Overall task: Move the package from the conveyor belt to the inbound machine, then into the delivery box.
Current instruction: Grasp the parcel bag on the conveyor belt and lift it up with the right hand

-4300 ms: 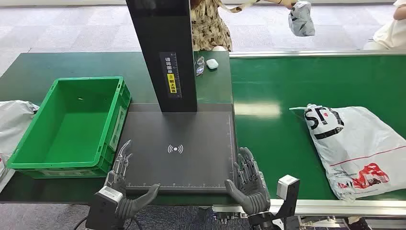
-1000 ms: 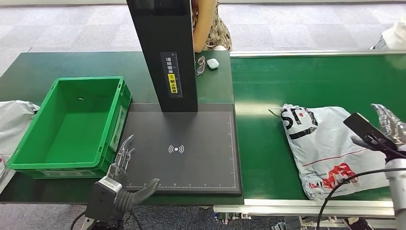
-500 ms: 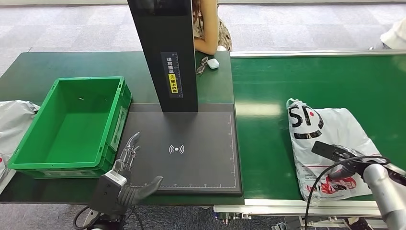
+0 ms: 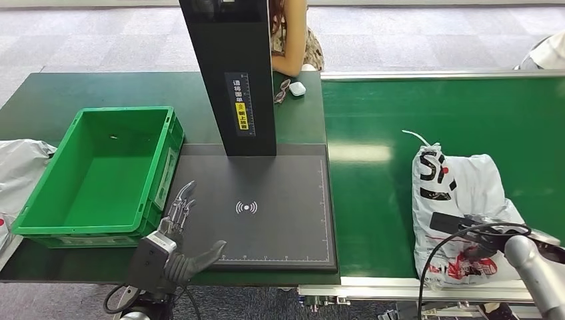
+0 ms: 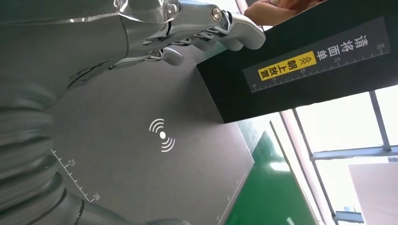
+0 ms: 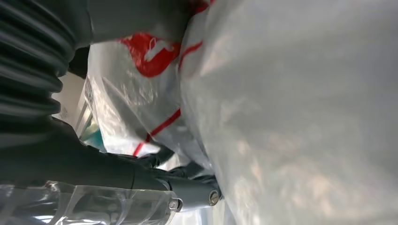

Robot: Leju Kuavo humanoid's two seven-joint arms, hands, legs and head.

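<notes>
The package (image 4: 436, 210) is bunched up in loose creases (image 4: 481, 179), so it will open out and hang over the delivery box's rim when I lower it in.
The package (image 4: 460, 193), a white plastic mailer with black and red print, lies bunched up on the green conveyor belt (image 4: 373, 120) at the right. My right hand (image 4: 486, 235) is on its near end and grips the plastic. In the right wrist view the dark fingers (image 6: 187, 192) curl around the crumpled package (image 6: 291, 108). The inbound machine's dark pad (image 4: 280, 200) with its black column (image 4: 230, 73) stands in the middle. The green delivery box (image 4: 100, 173) sits to its left and holds nothing. My left hand (image 4: 174, 243) hovers open over the pad's near left corner, fingers (image 5: 187, 23) spread above the pad (image 5: 155, 154).
A grey bag (image 4: 16, 167) lies at the far left beside the box. Glasses and a small white case (image 4: 288, 89) rest behind the column. A person (image 4: 293, 40) stands beyond the table, and another sleeve (image 4: 543, 53) shows at the far right.
My right hand swung out to the right and came down onto the package's near end. The package has crumpled narrower. My left hand shifted slightly toward the back.
</notes>
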